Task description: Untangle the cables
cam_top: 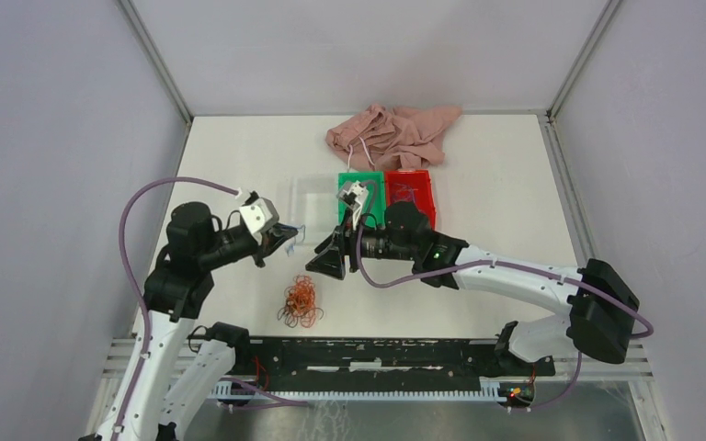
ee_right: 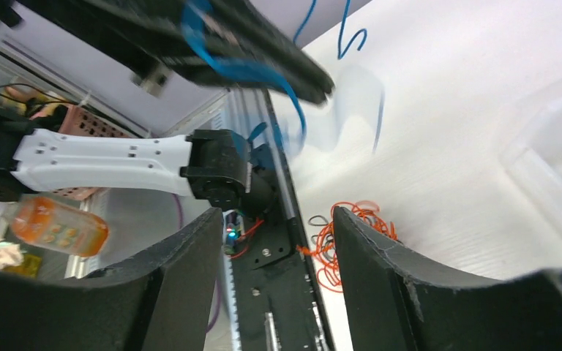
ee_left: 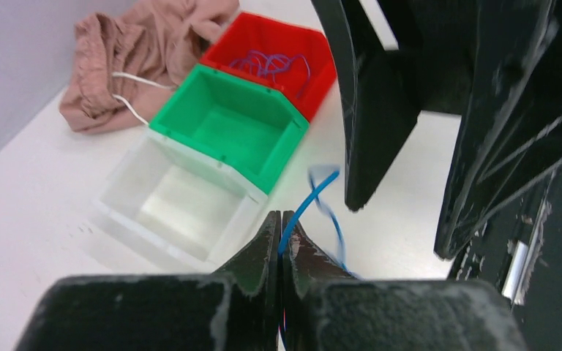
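Next, I take the blue cable [cam_top: 298, 235] over with my right gripper and lower it into the red bin [cam_top: 410, 195], since it hangs far from there in my left gripper.
A tangle of orange and dark cables [cam_top: 301, 303] lies on the table near the front, also seen in the right wrist view [ee_right: 347, 234]. My left gripper [cam_top: 287, 236] is shut on a thin blue cable [ee_left: 309, 201] and holds it above the table; the strand curls out past the fingertips [ee_left: 267, 234]. In the right wrist view the blue cable [ee_right: 249, 69] hangs blurred from the left fingers. My right gripper [cam_top: 329, 260] is open and empty, close to the right of the left gripper. Purple cable [ee_left: 274, 64] lies in the red bin [cam_top: 411, 195].
Three bins stand in a row behind the grippers: clear [cam_top: 313, 195], green [cam_top: 369, 184] and red. A pink cloth [cam_top: 392, 134] lies bunched at the back. A black rail [cam_top: 368, 354] runs along the table's front edge.
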